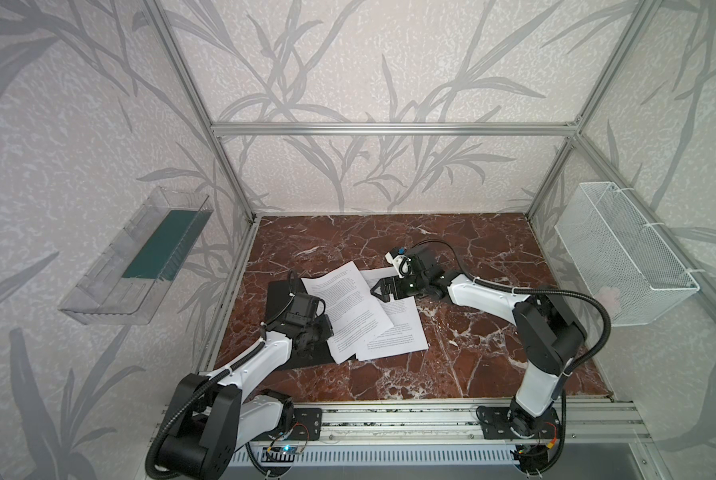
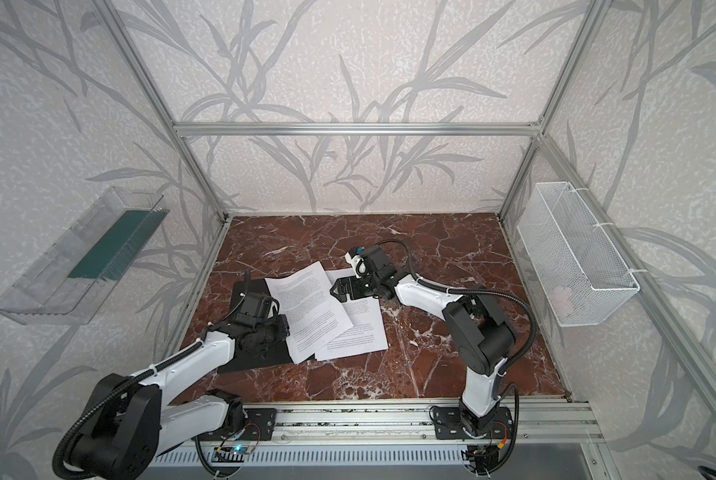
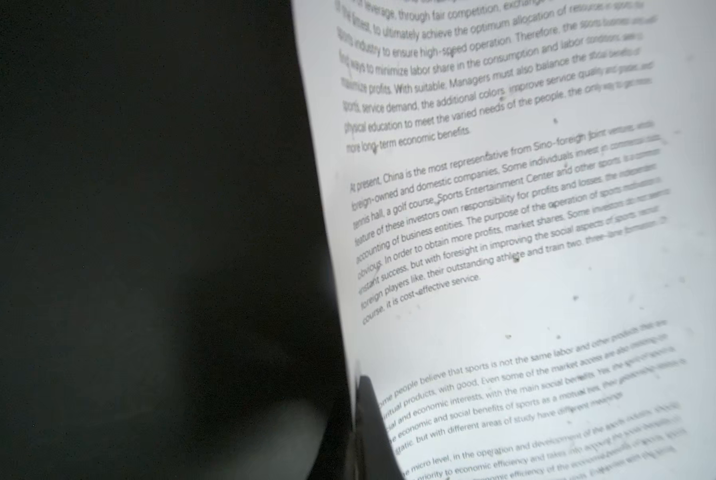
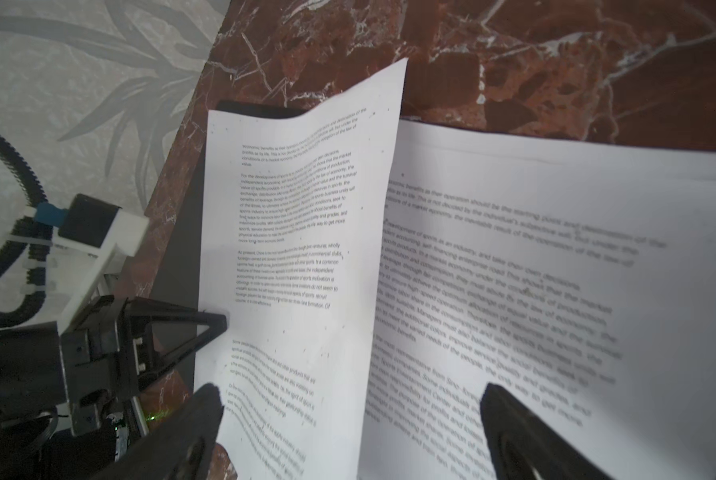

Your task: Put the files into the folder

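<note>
The top sheet [image 1: 348, 308] lies at a slant off the sheets below, so the robot's right gripper should take hold of its free edge [image 1: 382, 310] next and, once the left gripper lets go, bring it straight over them.
The folder [image 1: 280, 291] [image 2: 244, 293] lies open on the marble table, black inside up, under my left arm. The files [image 1: 348, 303] [image 2: 311, 307] are white printed sheets fanned across its right edge. The top sheet [image 4: 298, 249] [image 3: 514, 270] half covers the folder [image 4: 181, 249] [image 3: 140, 208], and two more sheets [image 1: 397, 332] [image 4: 555, 270] lie under it to the right. My left gripper [image 1: 328, 329] [image 2: 283, 329] [image 4: 219, 322] [image 3: 368, 415] is shut on that top sheet's left edge, over the folder. My right gripper [image 1: 379, 291] [image 2: 338, 289] [image 4: 352, 399] hovers open just above the sheets, holding nothing.
A clear plastic tray [image 1: 140, 257] hangs on the left wall and a white wire basket [image 1: 622, 257] on the right wall. An aluminium rail [image 1: 389, 419] runs along the table's front edge. Bare marble [image 1: 472, 332] lies right of the sheets.
</note>
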You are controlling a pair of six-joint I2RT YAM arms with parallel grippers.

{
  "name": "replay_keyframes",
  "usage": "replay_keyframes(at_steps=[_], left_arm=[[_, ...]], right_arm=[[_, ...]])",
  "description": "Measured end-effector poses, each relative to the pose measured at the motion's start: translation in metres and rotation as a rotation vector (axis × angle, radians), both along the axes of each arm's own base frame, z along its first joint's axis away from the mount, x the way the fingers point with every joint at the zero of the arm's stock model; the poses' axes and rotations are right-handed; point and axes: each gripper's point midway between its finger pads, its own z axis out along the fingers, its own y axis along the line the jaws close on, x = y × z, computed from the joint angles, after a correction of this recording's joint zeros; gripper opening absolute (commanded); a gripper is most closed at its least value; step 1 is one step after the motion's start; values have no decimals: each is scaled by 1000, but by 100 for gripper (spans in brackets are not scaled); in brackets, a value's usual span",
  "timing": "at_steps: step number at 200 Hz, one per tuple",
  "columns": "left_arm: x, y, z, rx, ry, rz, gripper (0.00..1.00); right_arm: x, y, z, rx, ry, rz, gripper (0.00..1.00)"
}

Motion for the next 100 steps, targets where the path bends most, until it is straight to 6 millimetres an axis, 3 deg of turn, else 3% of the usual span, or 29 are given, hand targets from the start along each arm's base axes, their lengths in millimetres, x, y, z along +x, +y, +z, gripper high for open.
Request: replay_keyframes(at_steps=[29,65,85,100], left_arm=[[0,2,-2,11,3,5,0],[2,3,2,13,-14,9,0],[3,3,3,11,-20,9,0],[3,3,3,11,-20,9,0]], right_arm=[[13,20,-14,3,22,44,96],[8,33,-36,2,90,90,89],[5,41,-43,6,116,109,79],[1,46,-48,16,144,120,64]])
